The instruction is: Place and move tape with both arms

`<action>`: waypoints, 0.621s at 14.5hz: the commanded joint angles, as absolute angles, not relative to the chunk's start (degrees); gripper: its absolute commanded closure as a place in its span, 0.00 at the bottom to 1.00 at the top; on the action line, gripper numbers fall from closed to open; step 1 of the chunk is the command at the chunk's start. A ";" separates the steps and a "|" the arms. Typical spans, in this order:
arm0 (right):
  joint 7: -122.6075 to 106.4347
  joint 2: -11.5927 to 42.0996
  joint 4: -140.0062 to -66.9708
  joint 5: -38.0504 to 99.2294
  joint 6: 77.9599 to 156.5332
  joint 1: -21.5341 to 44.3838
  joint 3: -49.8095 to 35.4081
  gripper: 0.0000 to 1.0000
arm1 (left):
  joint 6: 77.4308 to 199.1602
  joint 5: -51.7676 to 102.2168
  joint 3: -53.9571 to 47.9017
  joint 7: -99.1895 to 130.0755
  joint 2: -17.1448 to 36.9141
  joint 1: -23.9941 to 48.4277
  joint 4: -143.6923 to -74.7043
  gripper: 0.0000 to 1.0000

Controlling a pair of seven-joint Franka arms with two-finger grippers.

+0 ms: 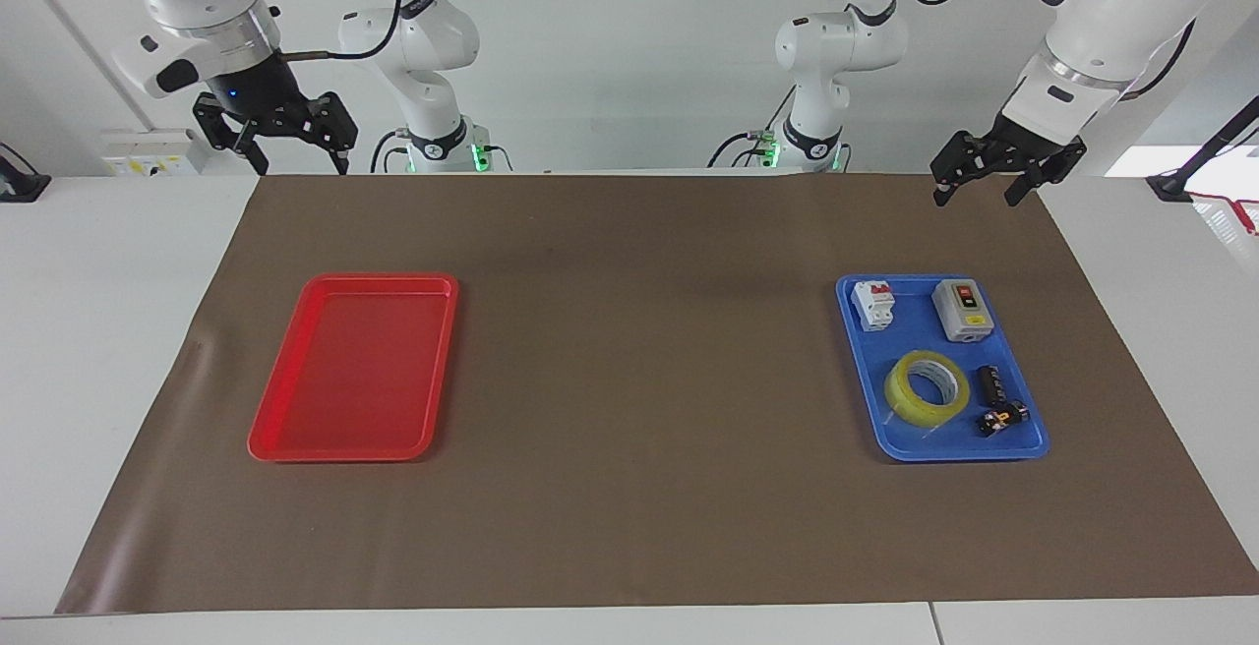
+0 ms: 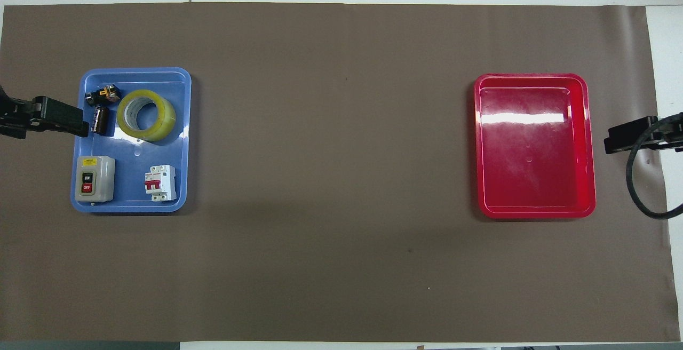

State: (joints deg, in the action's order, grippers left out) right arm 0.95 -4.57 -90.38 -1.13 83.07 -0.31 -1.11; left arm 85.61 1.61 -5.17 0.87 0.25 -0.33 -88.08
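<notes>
I go on moving my spread left gripper down toward the tape's rim [image 2: 126, 121] until my fingers are on both sides of it, since the tape lies flat with its hole [image 2: 147, 117] open to the gripper.
The tape [image 1: 927, 387], a yellow translucent roll with a pale core, lies flat in the blue tray [image 1: 915, 316] at the left arm's end of the table. It also shows in the overhead view [image 2: 146, 115], in the part of the blue tray [image 2: 133, 179] farther from the robots. My left gripper [image 1: 977, 195] is open and empty, held high in the air, apart from the blue tray. My right gripper [image 1: 300, 165] is open and empty, raised at the right arm's end, apart from the red tray [image 1: 354, 370]. Both arms wait.
The red tray [image 2: 533, 168] holds nothing. In the blue tray are a grey on/off switch box [image 2: 94, 179], a white circuit breaker [image 2: 160, 183], a small black cylinder [image 2: 100, 119] beside the tape and a small black-and-yellow part [image 2: 105, 94]. A brown mat [image 1: 639, 380] covers the table.
</notes>
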 commanded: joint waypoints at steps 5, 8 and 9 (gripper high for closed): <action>1.32 -5.27 -90.88 -1.05 82.97 -0.53 -1.49 0.00 | 92.00 -2.11 -4.48 3.87 2.63 -2.98 -88.06 0.00; 1.58 -5.36 -91.05 -1.05 82.97 -0.53 -1.49 0.00 | 97.71 -2.37 -4.31 3.78 7.98 -5.70 -87.89 0.00; 1.41 -5.36 -91.14 -1.05 82.97 -0.53 -1.49 0.00 | 100.26 -2.37 -4.31 3.69 9.30 -6.50 -88.67 0.00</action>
